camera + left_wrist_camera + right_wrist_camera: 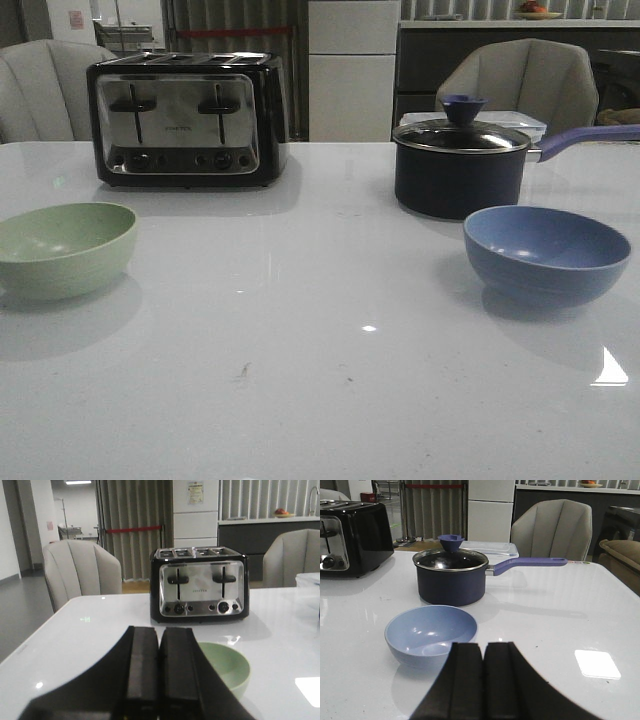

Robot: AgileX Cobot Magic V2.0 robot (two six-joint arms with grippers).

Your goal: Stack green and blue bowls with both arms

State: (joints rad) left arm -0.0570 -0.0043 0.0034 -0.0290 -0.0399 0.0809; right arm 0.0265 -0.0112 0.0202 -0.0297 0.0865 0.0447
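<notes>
My right gripper should put the blue bowl in the open middle before my left gripper takes the green bowl, because the blue bowl is standing far across from the green one.
The pale green bowl sits upright and empty on the table's left side; the left wrist view shows the green bowl partly hidden behind my fingers. The blue bowl stands upright and empty on the right, in front of the saucepan, and the blue bowl lies just beyond my right fingers. My left gripper is shut with nothing in it, short of the green bowl. My right gripper is shut and empty, short of the blue bowl. Neither gripper shows in the front view.
A black and chrome toaster stands at the back left. A dark navy saucepan with a glass lid and a purple handle pointing right sits behind the blue bowl. A clear lidded container sits behind the saucepan, and chairs lie beyond the far edge.
</notes>
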